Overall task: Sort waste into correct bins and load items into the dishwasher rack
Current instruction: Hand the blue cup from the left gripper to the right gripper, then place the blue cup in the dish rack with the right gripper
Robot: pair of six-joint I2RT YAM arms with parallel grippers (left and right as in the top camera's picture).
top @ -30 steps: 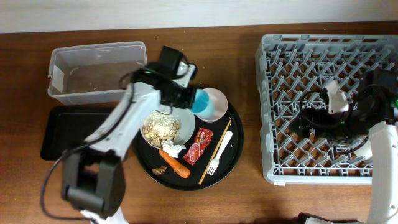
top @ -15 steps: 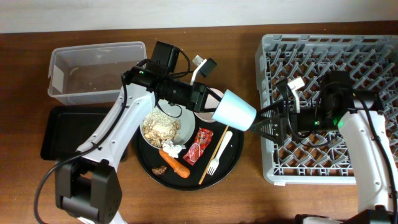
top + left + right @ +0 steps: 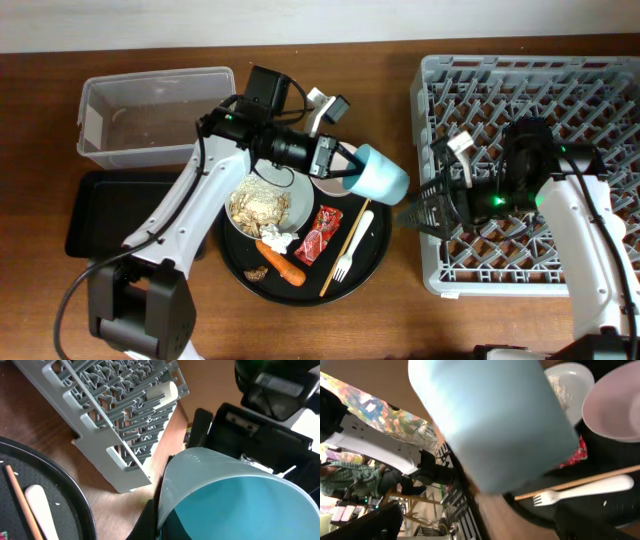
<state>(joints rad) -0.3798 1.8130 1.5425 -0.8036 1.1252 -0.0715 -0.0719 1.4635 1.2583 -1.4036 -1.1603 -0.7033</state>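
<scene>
My right gripper should grab the cup's loose end (image 3: 397, 188) and load the cup, because my left gripper is holding the light-blue cup (image 3: 376, 176) short of the grey rack.
My left gripper (image 3: 347, 166) is shut on the rim of the light-blue cup (image 3: 382, 174) and holds it on its side in the air, over the right edge of the round black tray (image 3: 375, 250). In the left wrist view the cup (image 3: 235, 495) fills the lower right, with my left gripper (image 3: 161, 522) pinching its wall. My right gripper (image 3: 420, 210) is open and empty, just right of the cup at the left edge of the grey rack (image 3: 530, 90). The right wrist view shows the cup (image 3: 495, 425) close ahead of my right gripper (image 3: 485, 527).
On the round tray lie a plate of beige scraps (image 3: 258, 205), white tissue (image 3: 281, 240), carrot (image 3: 283, 263), brown morsel (image 3: 256, 272), red wrapper (image 3: 322, 233), white fork (image 3: 352, 250), a wooden stick (image 3: 338, 262) and the pinkish bowl (image 3: 330, 185). The clear tub (image 3: 90, 120) and black rectangular tray (image 3: 100, 215) are at left.
My left gripper lifted the cup off the tray and carried it right toward the rack. My right arm swung left out of the rack, and its open gripper has closed in on the cup.
</scene>
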